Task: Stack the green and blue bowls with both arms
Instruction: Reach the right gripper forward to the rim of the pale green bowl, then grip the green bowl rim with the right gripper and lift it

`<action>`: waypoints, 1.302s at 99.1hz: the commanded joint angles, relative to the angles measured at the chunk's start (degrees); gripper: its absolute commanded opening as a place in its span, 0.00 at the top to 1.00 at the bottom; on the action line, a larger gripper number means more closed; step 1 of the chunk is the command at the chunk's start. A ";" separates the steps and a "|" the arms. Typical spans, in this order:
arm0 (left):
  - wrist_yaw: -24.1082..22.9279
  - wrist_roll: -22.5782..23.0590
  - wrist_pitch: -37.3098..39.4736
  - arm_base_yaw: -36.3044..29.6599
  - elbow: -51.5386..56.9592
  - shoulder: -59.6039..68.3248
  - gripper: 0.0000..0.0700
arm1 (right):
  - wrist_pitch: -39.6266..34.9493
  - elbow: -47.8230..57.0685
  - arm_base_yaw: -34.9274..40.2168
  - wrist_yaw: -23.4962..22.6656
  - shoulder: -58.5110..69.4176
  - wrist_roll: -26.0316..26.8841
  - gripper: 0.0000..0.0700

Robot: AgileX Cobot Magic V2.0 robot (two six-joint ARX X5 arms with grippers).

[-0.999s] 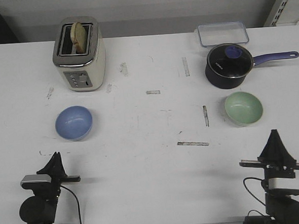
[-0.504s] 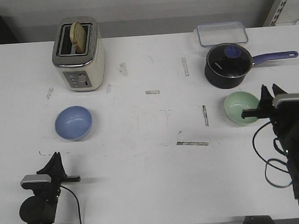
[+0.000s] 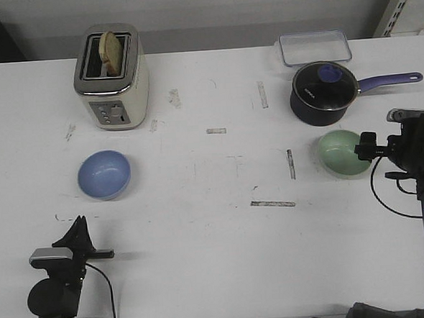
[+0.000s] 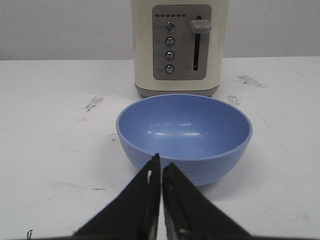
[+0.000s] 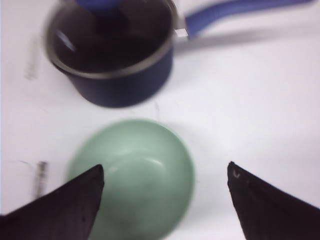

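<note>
The blue bowl looks just as wide as the green bowl, so it will hide the green bowl when the robot stacks it inside.
The blue bowl sits upright on the left of the white table, in front of the toaster. My left gripper rests near the front edge, shut and empty; in the left wrist view its tips point at the blue bowl, a short way from its near wall. The green bowl sits on the right, in front of the saucepan. My right gripper hovers at the bowl's right rim. In the right wrist view it is wide open and empty, above the green bowl.
A cream toaster with a slice of bread stands at the back left, just behind the blue bowl. A dark navy saucepan with a glass lid stands right behind the green bowl. A clear lidded container lies behind it.
My right arm has risen from the front edge, moved forward to the green bowl and opened its jaws. The left arm and both bowls have not moved.
</note>
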 commanded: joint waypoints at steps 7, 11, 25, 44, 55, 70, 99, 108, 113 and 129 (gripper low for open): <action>0.17 -0.22 0.66 0.07 -1.22 -0.07 1.00 | 0.17 1.09 -0.72 -0.22 6.73 -3.04 0.21; 0.22 -0.22 0.66 0.07 -1.22 -0.07 1.00 | 0.13 1.09 -0.72 -0.22 8.55 -3.48 0.21; 0.33 -0.20 0.66 0.07 -1.22 -0.07 1.00 | 0.42 1.09 -0.57 -0.24 14.34 -4.02 0.21; 0.33 -0.20 0.66 0.07 -1.22 -0.07 1.00 | 1.16 1.09 -0.44 -0.22 19.52 -4.02 0.32; 0.31 -0.15 0.63 0.07 -1.22 -0.07 1.00 | 1.53 1.09 -0.46 -0.17 20.48 -4.09 0.60; 0.31 -0.15 0.61 0.07 -1.22 -0.07 1.00 | 3.04 1.09 -0.46 -0.15 20.52 -4.04 1.00; 0.31 -0.13 0.61 0.07 -1.22 -0.07 1.00 | 3.06 1.75 -0.44 -0.11 18.95 -4.00 1.00; 0.31 -0.13 0.61 0.07 -1.22 -0.07 1.00 | 3.13 2.01 0.20 -0.39 16.37 -2.75 1.00; 0.31 -0.13 0.63 0.07 -1.22 -0.07 1.00 | 2.67 2.29 0.96 -0.48 14.56 -1.57 1.00; 0.31 -0.15 0.63 0.07 -1.22 -0.07 1.00 | 1.44 2.64 6.43 -4.63 8.02 1.51 1.00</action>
